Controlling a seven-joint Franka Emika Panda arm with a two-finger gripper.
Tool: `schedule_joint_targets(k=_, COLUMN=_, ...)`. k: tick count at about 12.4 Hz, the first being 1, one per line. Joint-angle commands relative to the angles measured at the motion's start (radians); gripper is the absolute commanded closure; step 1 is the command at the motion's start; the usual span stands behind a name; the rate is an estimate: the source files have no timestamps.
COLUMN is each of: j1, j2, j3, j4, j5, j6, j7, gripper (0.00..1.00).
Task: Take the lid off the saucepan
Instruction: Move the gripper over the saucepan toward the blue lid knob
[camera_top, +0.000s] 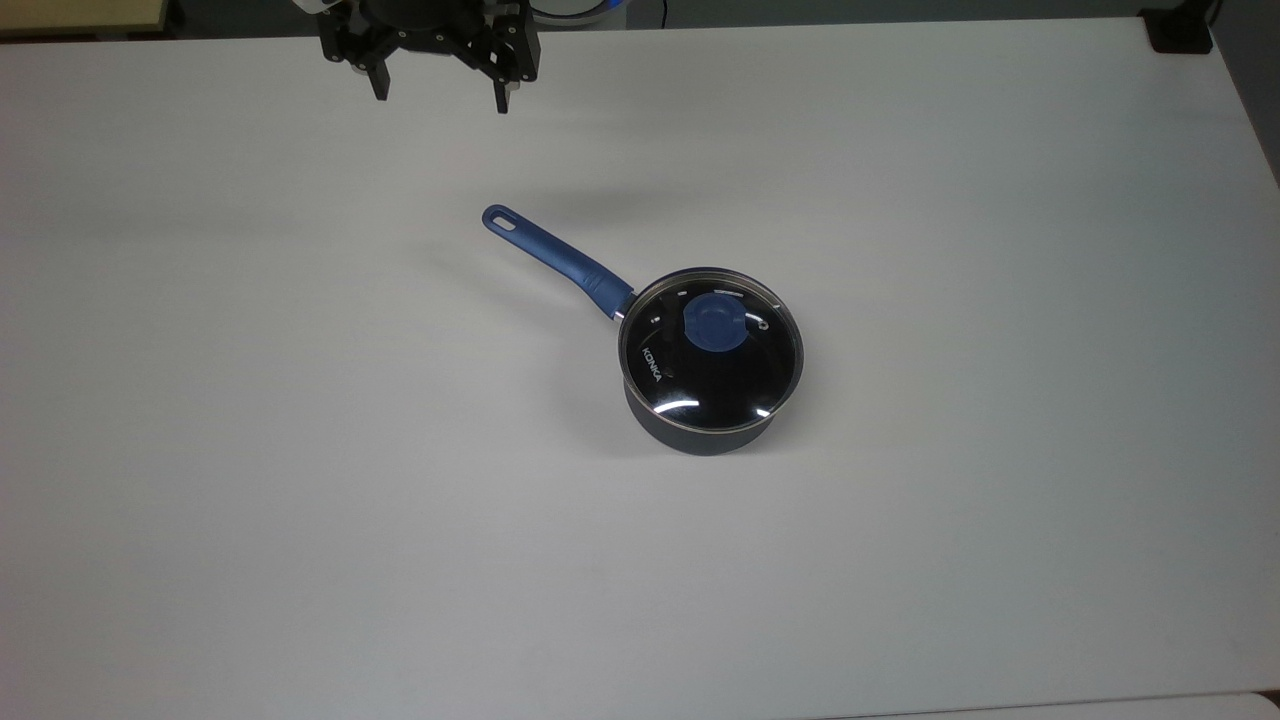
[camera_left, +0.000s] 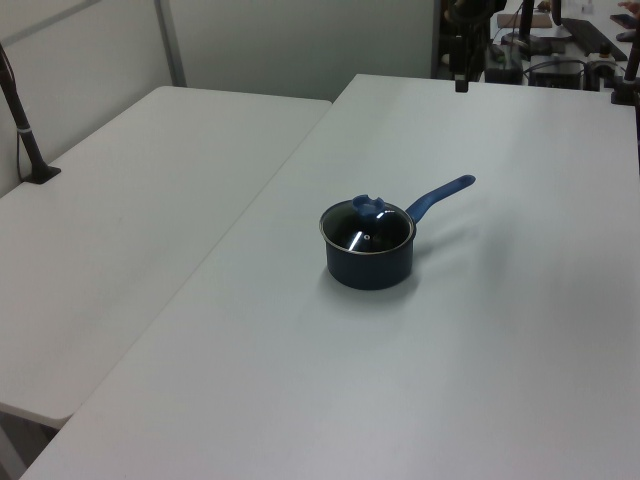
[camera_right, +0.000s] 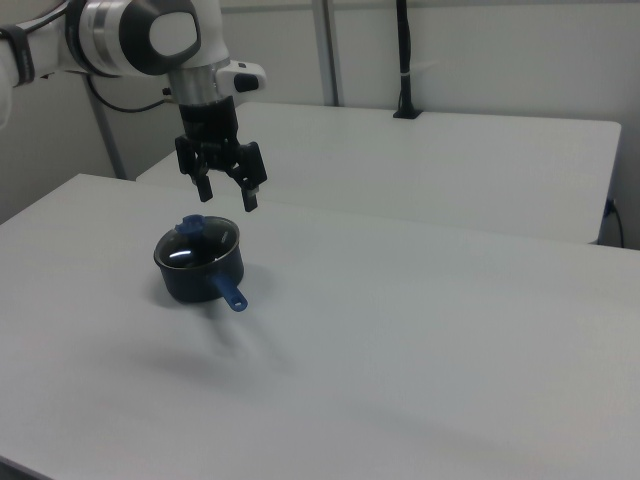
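Observation:
The glass lid lets me see only a plain dark inside, so I should find an empty saucepan when I take the lid off.
The saucepan stands upright near the middle of the white table, dark, with its long blue handle pointing toward the top view's upper left. The glass lid sits flat on its rim, blue knob at the centre, "KONKA" lettering on the top view's left side. My gripper hangs open and empty at the table's far edge, well apart from the pan, beyond the handle's end. In the right view the gripper hovers higher than the saucepan and lid and in front of them. The left view shows the saucepan and lid.
A second white table adjoins along a seam. A black clamped post stands on it at the left view's left. A black object sits at the top view's upper right corner. Bare table surface surrounds the pan.

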Motion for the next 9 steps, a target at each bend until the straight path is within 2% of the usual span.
schedule_joint_targets(k=1, j1=0.003, j2=-0.009, j3=-0.004, j4=-0.024, j5=0.002, j6=0.046, j7=-0.017, gripper=0.0)
schedule_joint_targets(k=5, j1=0.004, j2=-0.004, j3=-0.004, j4=-0.024, j5=0.002, j6=0.048, j7=-0.017, gripper=0.0)
schedule_joint_targets(k=9, j1=0.016, j2=0.072, j3=0.007, j4=0.006, j5=-0.014, j6=0.053, j7=-0.011, gripper=0.0)
